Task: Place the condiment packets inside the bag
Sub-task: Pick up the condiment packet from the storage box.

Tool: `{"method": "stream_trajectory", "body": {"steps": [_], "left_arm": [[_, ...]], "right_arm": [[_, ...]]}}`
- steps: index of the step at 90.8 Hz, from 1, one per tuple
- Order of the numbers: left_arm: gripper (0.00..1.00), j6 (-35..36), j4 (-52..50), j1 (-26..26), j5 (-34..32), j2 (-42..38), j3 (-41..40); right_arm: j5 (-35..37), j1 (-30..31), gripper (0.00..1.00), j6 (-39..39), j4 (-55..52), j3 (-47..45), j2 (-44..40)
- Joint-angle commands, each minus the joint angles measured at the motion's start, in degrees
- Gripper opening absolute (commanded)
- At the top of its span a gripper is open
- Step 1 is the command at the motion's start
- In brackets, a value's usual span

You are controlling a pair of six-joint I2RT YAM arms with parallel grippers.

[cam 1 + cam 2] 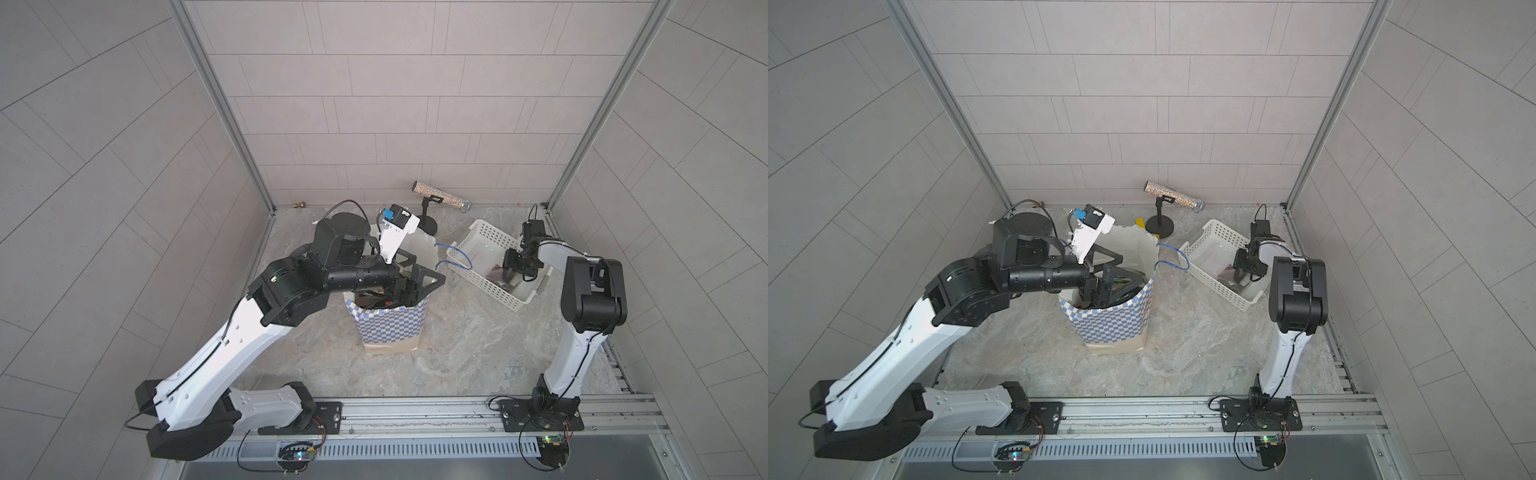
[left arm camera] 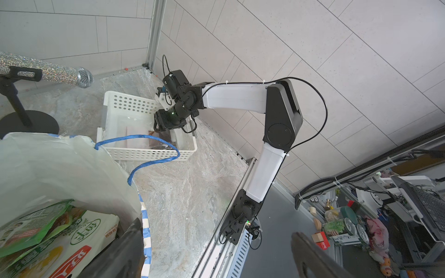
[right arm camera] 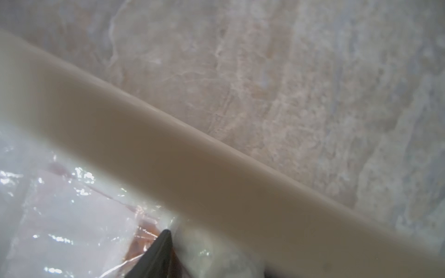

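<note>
I should expect a red label hidden on the bottom side of the red-brown packet (image 2: pixel 161 139) when I lift it, because a pale pinkish sheet (image 2: pixel 137 136) shows in it.
The checkered bag (image 1: pixel 390 328) stands upright at mid-table, seen in both top views (image 1: pixel 1113 324). My left gripper (image 1: pixel 411 286) is open wide above its mouth, pointing right toward the basket. Green and white condiment packets (image 2: pixel 48 231) lie inside. Another packet (image 1: pixel 496 274), clear and red-brown, lies in the white basket (image 1: pixel 482 241). My right gripper (image 1: pixel 510 276) reaches down into the basket onto that packet (image 3: pixel 72 216). Its jaws stand partly apart, one fingertip (image 3: pixel 166 235) touching the clear film.
A glittery microphone (image 1: pixel 440 195) on a black stand sits behind the bag by the back wall. The bag's blue cord handles (image 1: pixel 457 257) hang toward the basket. The basket rim (image 3: pixel 168 149) runs close beside my right gripper. Marble tabletop (image 1: pixel 457 353) lies in front.
</note>
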Motion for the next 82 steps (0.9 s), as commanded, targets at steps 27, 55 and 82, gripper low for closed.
{"method": "stream_trajectory", "body": {"steps": [27,55,82], "left_arm": [[0.97,2.03,-1.12,-0.25,-3.89,0.89,-0.85],[1.0,0.79,-2.8,-0.25,-12.83,1.81,-0.2],[1.0,-0.63,0.27,-0.3,-10.35,1.14,-0.87]], "right_arm": [[-5.14,0.48,0.0,0.41,3.49,-3.62,-6.14],[-3.08,-0.33,0.0,1.42,3.45,-7.17,-28.01],[-8.33,-1.09,0.0,4.65,6.6,-10.65,-51.23]]}}
